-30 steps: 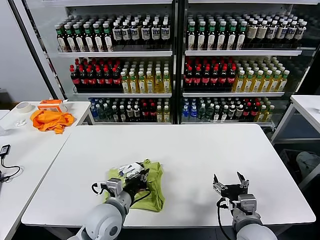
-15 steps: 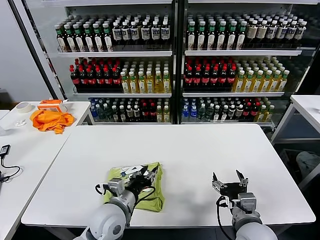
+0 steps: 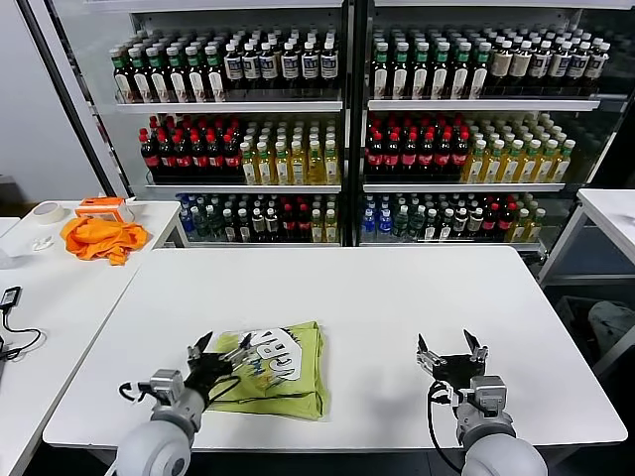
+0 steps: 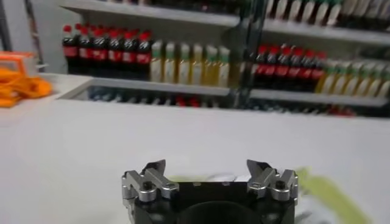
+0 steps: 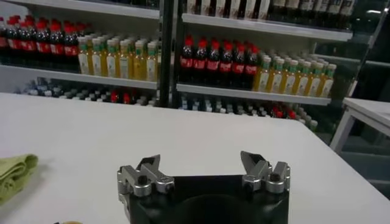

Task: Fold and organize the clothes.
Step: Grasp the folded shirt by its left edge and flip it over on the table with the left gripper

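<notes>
The folded shirt (image 3: 273,369) should keep its rectangle shape and show a plain side when the robot turns it over, because plain green layers (image 3: 288,406) border the print.
The clothes are one lime-green shirt (image 3: 288,375), lying folded in a flat rectangle near the white table's front edge, with its white-and-blue print (image 3: 266,354) facing up. My left gripper (image 3: 220,348) is open just off the shirt's left edge with nothing between its fingers; in the left wrist view the left gripper (image 4: 207,167) stands wide, with a strip of green shirt (image 4: 323,190) beyond it. My right gripper (image 3: 450,347) hovers open over bare table well to the right of the shirt. In the right wrist view the right gripper (image 5: 201,161) is empty, and the shirt (image 5: 13,173) shows at the left edge.
An orange cloth (image 3: 99,237) and a tape roll (image 3: 46,211) lie on a side table (image 3: 60,288) at the left. Shelves of bottles (image 3: 347,129) stand behind the work table (image 3: 397,288). Another table (image 3: 610,213) sits at the right.
My left gripper has opened, let go of the shirt and drawn back to the left. The shirt now lies flatter with its print up. The right gripper has barely moved.
</notes>
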### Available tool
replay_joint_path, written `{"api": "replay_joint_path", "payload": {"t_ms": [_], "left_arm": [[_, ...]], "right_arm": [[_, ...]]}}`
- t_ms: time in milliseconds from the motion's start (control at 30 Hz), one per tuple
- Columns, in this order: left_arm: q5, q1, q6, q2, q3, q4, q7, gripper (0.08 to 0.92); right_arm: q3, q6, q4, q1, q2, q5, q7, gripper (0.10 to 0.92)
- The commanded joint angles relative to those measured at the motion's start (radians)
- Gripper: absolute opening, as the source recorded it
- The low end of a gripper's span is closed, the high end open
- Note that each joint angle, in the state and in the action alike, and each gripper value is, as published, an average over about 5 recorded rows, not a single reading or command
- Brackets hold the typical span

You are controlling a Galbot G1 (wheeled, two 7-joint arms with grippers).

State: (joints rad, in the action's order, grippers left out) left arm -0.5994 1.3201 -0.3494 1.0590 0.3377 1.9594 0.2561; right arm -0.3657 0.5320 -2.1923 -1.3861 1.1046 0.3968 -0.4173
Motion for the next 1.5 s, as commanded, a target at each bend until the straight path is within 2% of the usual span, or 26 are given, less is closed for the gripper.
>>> {"api": "replay_joint_path", "payload": {"t_ms": [33, 467, 567, 933, 1167, 1333, 1500], "left_arm": [[0.090, 0.084, -0.012, 0.002, 0.057, -0.061, -0.023, 0.822], [-0.016, 0.057, -0.055, 0.008, 0.038, -0.066, 0.002, 0.823], [-0.029, 0.058, -0.063, 0.010, 0.028, -0.059, 0.002, 0.802], [-0.027, 0.060, -0.052, 0.023, -0.002, -0.066, -0.009, 0.499], [-0.001, 0.047, -0.031, -0.032, 0.021, -0.029, -0.004, 0.300], [-0.018, 0.057, -0.084, -0.106, 0.167, 0.089, -0.003, 0.143], [-0.046, 0.096, -0.130, -0.216, 0.413, 0.122, -0.011, 0.103]], "right_arm": [[-0.003, -0.002, -0.005, 0.002, -0.002, 0.002, 0.002, 0.823], [-0.004, -0.001, -0.002, -0.001, -0.007, 0.003, 0.001, 0.823], [-0.003, 0.000, -0.001, -0.002, -0.006, 0.003, 0.001, 0.823], [-0.008, 0.000, -0.007, -0.010, -0.005, 0.002, 0.000, 0.823], [-0.015, 0.000, -0.015, -0.016, -0.008, 0.002, 0.000, 0.823], [-0.021, 0.000, -0.017, -0.018, -0.011, 0.002, 0.000, 0.823], [-0.020, 0.000, -0.016, -0.015, -0.009, 0.002, 0.000, 0.823]]}}
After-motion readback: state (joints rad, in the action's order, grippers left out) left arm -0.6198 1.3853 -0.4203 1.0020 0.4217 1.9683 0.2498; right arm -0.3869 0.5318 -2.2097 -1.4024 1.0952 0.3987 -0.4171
